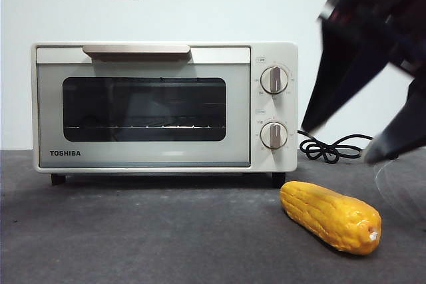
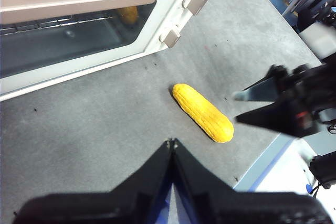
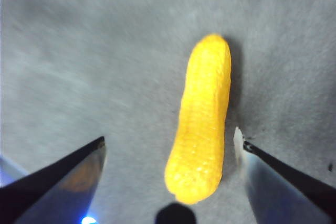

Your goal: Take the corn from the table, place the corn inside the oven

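Note:
I expect the glass door (image 1: pixel 144 109) to swing down and stay level when I pull it open, because the bar handle (image 1: pixel 137 50) sits along the glass door's top edge.
The corn (image 1: pixel 331 216) lies on the dark grey table (image 1: pixel 146 237) in front of the oven's right corner, tapered end toward the oven. The cream TOSHIBA oven (image 1: pixel 163 106) stands with its glass door closed. My right gripper (image 1: pixel 343 141) hangs open above and to the right of the corn; in the right wrist view its gripper (image 3: pixel 170 145) has the corn (image 3: pixel 202 124) lying lengthwise between the jaws, untouched. The left gripper (image 2: pixel 171 142) is shut, held over the table in front of the oven (image 2: pixel 79 30), apart from the corn (image 2: pixel 203 112).
A black cord (image 1: pixel 333 147) coils on the table right of the oven. Two round knobs (image 1: pixel 273 79) sit on the oven's right panel, a bar handle (image 1: pixel 136 50) on top of the door. The table's edge (image 2: pixel 262 161) runs close in front of the corn.

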